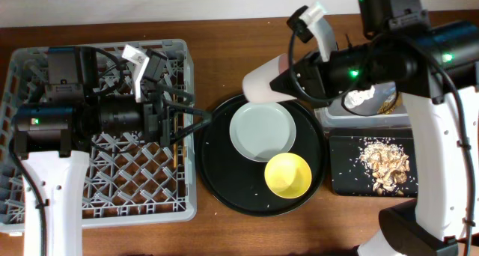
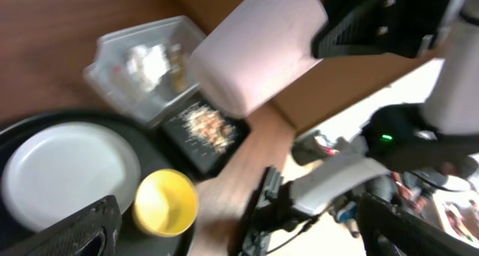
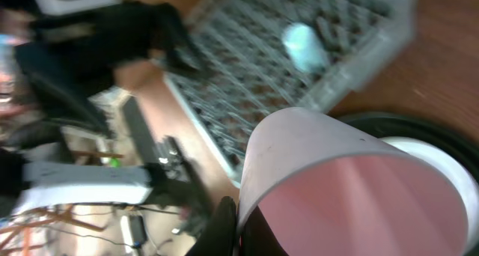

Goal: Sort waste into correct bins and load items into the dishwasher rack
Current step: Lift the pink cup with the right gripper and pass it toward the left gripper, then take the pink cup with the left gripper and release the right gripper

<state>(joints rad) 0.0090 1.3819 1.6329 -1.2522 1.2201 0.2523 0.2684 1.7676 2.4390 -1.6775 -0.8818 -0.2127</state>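
The pink cup (image 1: 284, 64) is held by its rim in my right gripper, away from the dishwasher rack. My left gripper should take hold of the cup's base (image 1: 251, 87) and load the cup.
My right gripper (image 3: 241, 227) is shut on the rim of the pink cup (image 3: 352, 189), one finger inside and one outside. It holds the cup (image 1: 263, 82) tilted in the air above the far rim of the round black tray (image 1: 217, 174). The left gripper (image 1: 193, 115) stands open and empty at the right edge of the dishwasher rack (image 1: 97, 189), facing the cup (image 2: 258, 46). A light-blue cup (image 3: 304, 46) lies in the rack (image 3: 247, 76). The pale plate (image 1: 262, 131) and yellow bowl (image 1: 288, 174) sit on the round tray.
At the right stands the clear tub (image 1: 374, 120) with a white tissue (image 1: 361, 97) and a gold-brown wrapper inside. In front of it lies the black rectangular tray (image 1: 346, 166) with beige food scraps (image 1: 385, 162). The left arm lies across the rack.
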